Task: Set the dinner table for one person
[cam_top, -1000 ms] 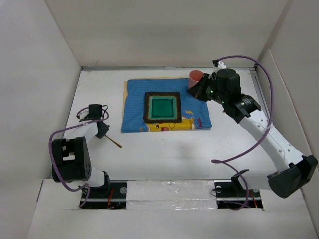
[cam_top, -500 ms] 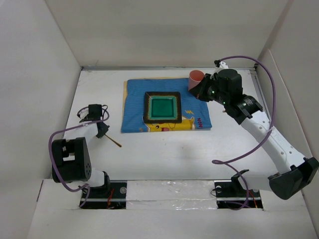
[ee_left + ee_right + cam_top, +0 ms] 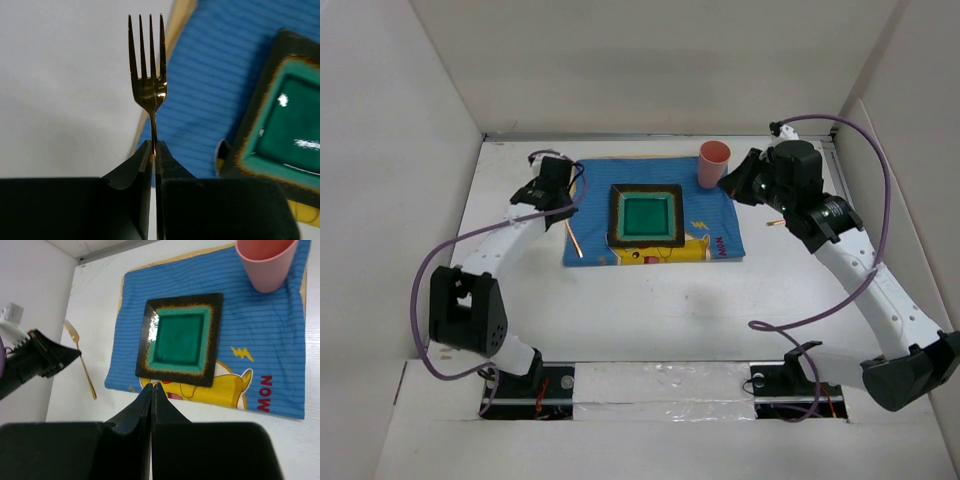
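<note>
The gold fork's teeth (image 3: 148, 87) point away and the blue mat is clear beside the green plate (image 3: 592, 222), so my left gripper should keep going there and let go of the fork so it lies flat.
My left gripper (image 3: 563, 205) is shut on a gold fork (image 3: 149, 90), pinched at its thin neck with the tines pointing away from the fingers. The fork (image 3: 575, 240) sits at the left edge of the blue cartoon mat (image 3: 720, 225), over the white dinner table (image 3: 650, 310). A square green plate with a dark rim (image 3: 616, 215) lies in the mat's middle. A pink cup (image 3: 713, 163) stands upright on the mat's far right corner. Just right of the cup, my right gripper (image 3: 738, 186) is shut with nothing in it.
White walls close in the table on the left, back and right. A short gold-coloured piece (image 3: 775, 222) shows on the table right of the mat, partly under my right arm. Purple cables loop off both arms.
My left gripper closed on the fork at the near left of the table and carried it to the mat's left edge. My right gripper drew back a little to the right of the cup.
</note>
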Controlling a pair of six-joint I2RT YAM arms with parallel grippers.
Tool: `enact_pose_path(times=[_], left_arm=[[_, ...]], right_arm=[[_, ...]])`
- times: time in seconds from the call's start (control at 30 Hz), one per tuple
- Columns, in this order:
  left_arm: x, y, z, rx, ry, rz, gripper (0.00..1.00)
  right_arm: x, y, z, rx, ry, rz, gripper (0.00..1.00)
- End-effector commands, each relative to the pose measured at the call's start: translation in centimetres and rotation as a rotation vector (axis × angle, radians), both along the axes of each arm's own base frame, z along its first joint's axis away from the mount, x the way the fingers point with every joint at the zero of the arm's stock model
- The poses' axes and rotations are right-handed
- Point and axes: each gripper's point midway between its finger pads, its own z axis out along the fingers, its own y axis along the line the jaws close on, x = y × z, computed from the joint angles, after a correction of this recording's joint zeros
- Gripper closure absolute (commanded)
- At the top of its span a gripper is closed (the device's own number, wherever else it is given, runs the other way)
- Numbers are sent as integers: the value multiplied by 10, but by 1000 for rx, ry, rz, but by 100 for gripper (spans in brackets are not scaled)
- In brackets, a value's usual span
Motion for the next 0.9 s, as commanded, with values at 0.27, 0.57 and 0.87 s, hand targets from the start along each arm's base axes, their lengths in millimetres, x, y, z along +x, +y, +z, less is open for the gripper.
enact_pose_path(times=[0.27, 0.57, 0.87], left_arm=[[87, -63, -2, 148, 12, -256, 100], [106, -61, -43, 229, 75, -290, 100], [109, -70, -74, 204, 113, -319, 100]], right_arm=[[-20, -45, -13, -48, 29, -101, 100], [-30, -70, -38, -88, 84, -189, 100], [-20, -109, -66, -98, 152, -353, 99]])
